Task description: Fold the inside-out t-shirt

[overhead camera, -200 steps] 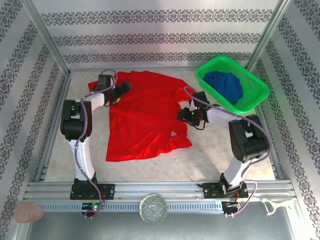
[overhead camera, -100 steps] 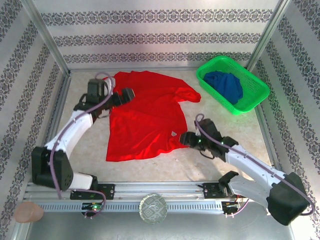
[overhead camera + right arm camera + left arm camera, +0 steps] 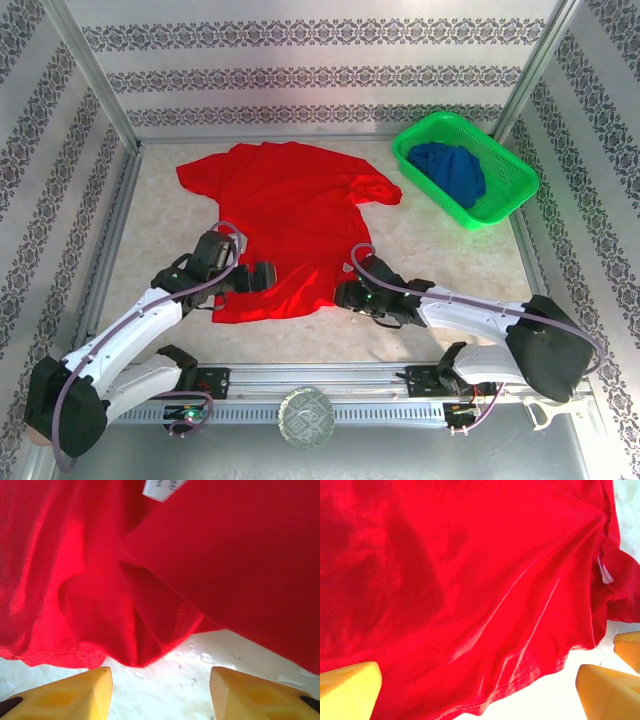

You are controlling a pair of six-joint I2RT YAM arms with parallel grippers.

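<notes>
My left gripper will lift the inside-out t-shirt [image 3: 290,205], and the t-shirt will bunch up into a drooping fold because loose ripples [image 3: 520,612] run up from its wavy hem.
The inside-out t-shirt [image 3: 290,215] lies spread on the table, bright red, collar end far, hem near. My left gripper [image 3: 262,277] is raised above the hem's left part. In the left wrist view it [image 3: 475,700] is open, its yellow fingers [image 3: 347,692] wide apart over the shirt's hem [image 3: 520,675], with a white tag [image 3: 605,573] at the right. My right gripper [image 3: 342,295] is at the hem's right corner. From the right wrist it [image 3: 161,695] is open over bare table, and the rumpled hem corner [image 3: 150,645] lies just ahead under a white tag [image 3: 162,487].
A green basket [image 3: 510,190] at the back right holds a dark blue garment [image 3: 450,170]. Metal rails frame the table on all sides. A round glass dish [image 3: 305,415] rests on the front rail and a pinkish object [image 3: 55,425] at the front left.
Both arms have swung from the shirt's upper half down to its near hem, left gripper to the left part, right gripper to the right corner. The far left sleeve now lies uncovered.
</notes>
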